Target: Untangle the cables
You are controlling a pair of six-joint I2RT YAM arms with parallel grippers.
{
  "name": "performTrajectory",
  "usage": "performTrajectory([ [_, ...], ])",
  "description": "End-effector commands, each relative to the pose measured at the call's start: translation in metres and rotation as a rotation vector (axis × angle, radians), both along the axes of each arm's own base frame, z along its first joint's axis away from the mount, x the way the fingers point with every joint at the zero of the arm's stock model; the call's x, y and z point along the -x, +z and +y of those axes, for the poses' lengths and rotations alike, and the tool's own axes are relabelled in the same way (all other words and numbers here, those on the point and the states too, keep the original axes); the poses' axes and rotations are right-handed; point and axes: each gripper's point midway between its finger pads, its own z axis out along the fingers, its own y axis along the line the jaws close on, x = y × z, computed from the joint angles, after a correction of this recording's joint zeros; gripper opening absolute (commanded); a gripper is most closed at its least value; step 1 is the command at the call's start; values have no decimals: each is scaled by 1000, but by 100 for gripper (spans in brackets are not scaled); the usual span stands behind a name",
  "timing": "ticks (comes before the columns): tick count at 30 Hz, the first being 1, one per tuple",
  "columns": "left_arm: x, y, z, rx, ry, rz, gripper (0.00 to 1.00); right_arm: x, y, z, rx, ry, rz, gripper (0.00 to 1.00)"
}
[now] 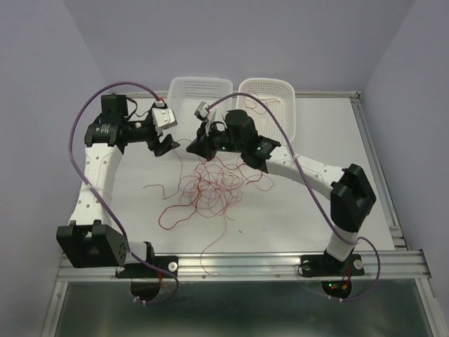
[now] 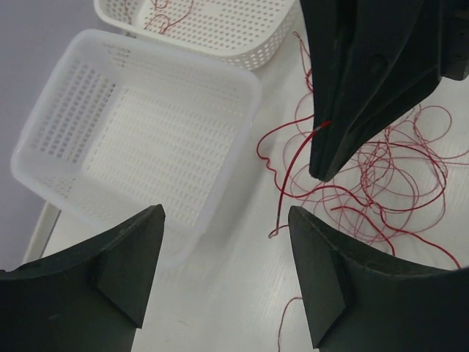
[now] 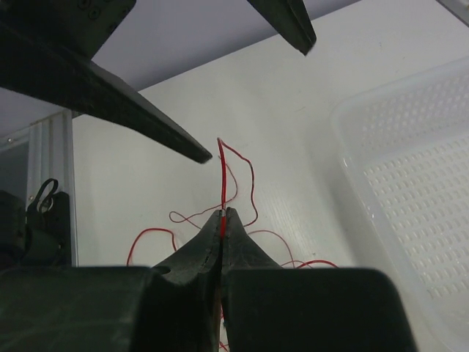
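The red wire pinched in the robot's right gripper runs into the tangle [image 1: 210, 188], so the left gripper should grab its raised part [image 3: 223, 167] and pull upward as the right gripper opens.
The cables [image 1: 210, 186] are a loose tangle of thin red wires on the white table in the middle. My right gripper [image 1: 193, 147] hangs over the tangle's far edge and is shut on one red wire [image 3: 221, 183], which sticks out past the fingertips [image 3: 229, 224] in a bend, with its end hanging down to the table. The left wrist view shows that pinched wire [image 2: 289, 165] hanging down from the right gripper [image 2: 322, 150]. My left gripper [image 1: 167, 144] is open and empty just left of it, with its fingers [image 2: 139, 249] spread above bare table beside the tangle [image 2: 381, 183].
Two white perforated baskets stand at the back. The left one [image 1: 198, 95] is empty, and the right one [image 1: 270, 102] holds a red wire. The left basket [image 2: 146, 132] lies close beyond my left gripper. One wire end trails toward the table's front edge [image 1: 207, 263].
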Motion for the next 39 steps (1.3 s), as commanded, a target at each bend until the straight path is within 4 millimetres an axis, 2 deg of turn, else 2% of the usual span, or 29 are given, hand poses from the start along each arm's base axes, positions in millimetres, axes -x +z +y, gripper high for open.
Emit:
performTrajectory([
  [1,9,9,-14,3,-57,-17,80,8,43,8,-64,55,-69,1],
  [2,14,9,-28,2,-96,-21,77,9,43,9,-62,57,-71,1],
  [4,11,6,-32,-2,-91,-12,70,11,43,10,-60,56,-72,0],
  [6,12,6,-38,-5,-105,-7,53,9,41,11,-56,52,-75,1],
  [8,11,5,-39,-9,-106,-2,32,9,41,10,-55,52,-76,1],
  [9,11,5,-39,-10,-103,-1,4,8,41,10,-53,48,-77,0],
  [10,8,5,-38,-13,-93,-1,0,8,39,9,-49,44,-77,1],
  [12,9,5,-38,-15,-91,-4,0,7,37,8,-44,38,-77,3],
  [13,11,5,-37,-18,-88,-7,0,8,35,7,-40,37,-76,8],
  [14,10,7,-37,-15,-87,-20,0,8,30,6,-32,30,-74,31],
  [17,9,23,-34,2,-36,-79,0,8,16,3,-6,27,-68,51],
  [24,20,83,-26,91,89,-221,0,9,-6,0,21,20,-47,50],
  [28,24,133,-15,175,211,-313,0,11,-23,-5,34,11,-38,50],
  [30,27,147,-11,200,249,-343,0,14,-29,-6,35,19,-35,50],
  [33,25,173,3,237,350,-395,0,17,-38,-9,37,24,-33,49],
  [39,19,226,42,345,619,-512,0,24,-60,-17,28,8,-13,46],
])
